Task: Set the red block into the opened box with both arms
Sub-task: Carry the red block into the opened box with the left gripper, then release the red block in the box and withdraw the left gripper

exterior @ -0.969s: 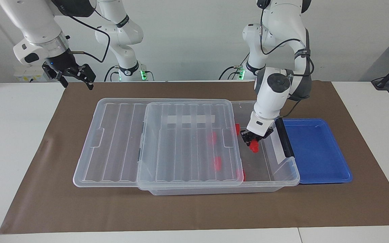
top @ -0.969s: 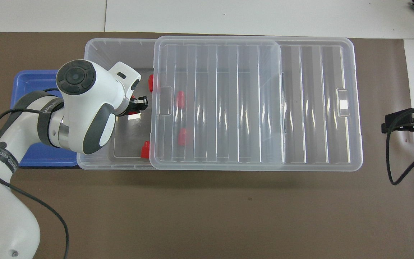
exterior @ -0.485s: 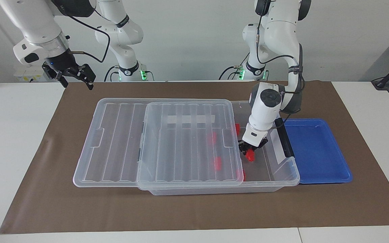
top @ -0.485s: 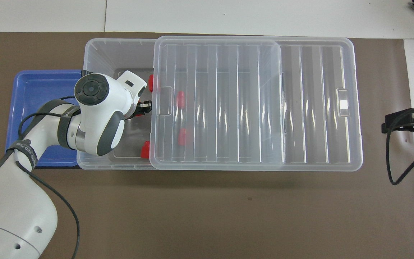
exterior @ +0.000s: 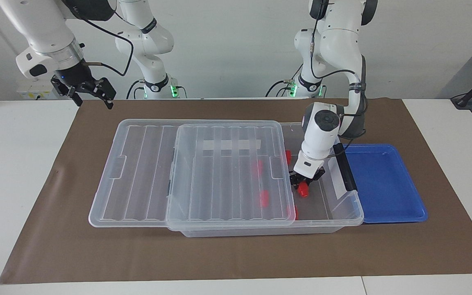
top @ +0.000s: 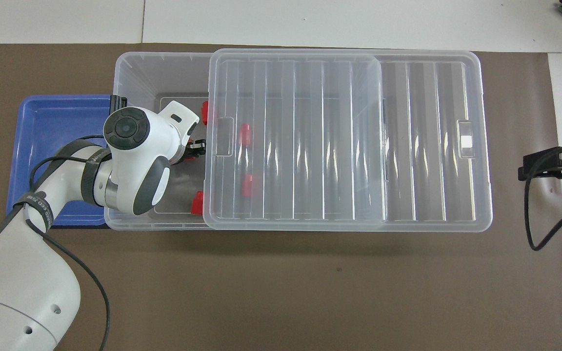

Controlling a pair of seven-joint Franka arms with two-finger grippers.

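I see the lid's long edges [top: 296,225] lying along the clear box's rims, so I expect the lid to slide flat over the uncovered end when I push it.
The clear box [exterior: 344,205] lies across the mat, its ribbed lid [exterior: 228,172] slid toward the right arm's end so only the left arm's end is uncovered. My left gripper [exterior: 304,183] reaches down into that uncovered part. A red block [exterior: 302,190] sits right at its tip, low over the box floor, and whether it is still gripped does not show. In the overhead view the left gripper [top: 194,148] hides most of that block. Several other red blocks lie in the box, one by the lid's edge [exterior: 288,155], some under the lid [top: 245,134]. My right gripper [exterior: 93,97] waits open above the mat's corner.
A shallow blue tray [exterior: 383,184] lies against the box at the left arm's end. The lid overhangs the box toward the right arm's end. Brown mat [exterior: 236,254] lies under everything, with white table around it.
The left gripper has come down into the uncovered end of the box with the red block and shifted a little toward the lid's edge. The right arm has stayed still.
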